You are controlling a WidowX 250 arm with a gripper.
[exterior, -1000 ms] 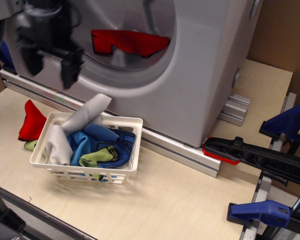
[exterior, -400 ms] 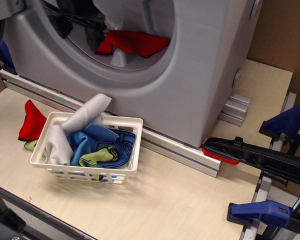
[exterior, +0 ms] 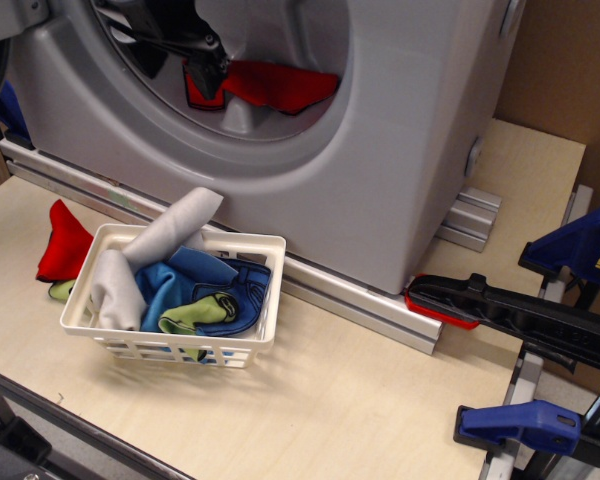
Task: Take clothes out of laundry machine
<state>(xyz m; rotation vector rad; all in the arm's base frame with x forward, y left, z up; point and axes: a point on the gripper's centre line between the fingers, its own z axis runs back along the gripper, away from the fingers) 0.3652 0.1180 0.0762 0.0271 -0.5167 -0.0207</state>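
Observation:
I expect the two ends of the bright red garment (exterior: 284, 87) to hang down around the grip when I lift it, because the garment spreads to both sides of my gripper.
The laundry machine (exterior: 400, 150) is a large light-grey box with a round front opening at the top left of the view. The clothes, one bright red garment with dark edging (exterior: 275, 86), lie on the drum floor inside the opening. My gripper (exterior: 181, 66) is black and reaches into the opening from the upper left. It is open, and its right finger (exterior: 212, 72) is at the garment's left end. I cannot tell whether it touches the cloth. The arm above it is cut off by the frame.
A white slotted basket (exterior: 242, 345) with grey, blue and green cloths stands on the wooden table in front of the machine. A plain red cloth (exterior: 64, 240) lies left of it. Blue and black clamps (exterior: 540, 320) sit at the right edge.
My gripper has moved from outside the machine's lower left rim up and right into the drum opening, ending at the red garment's left end. The garment has not moved.

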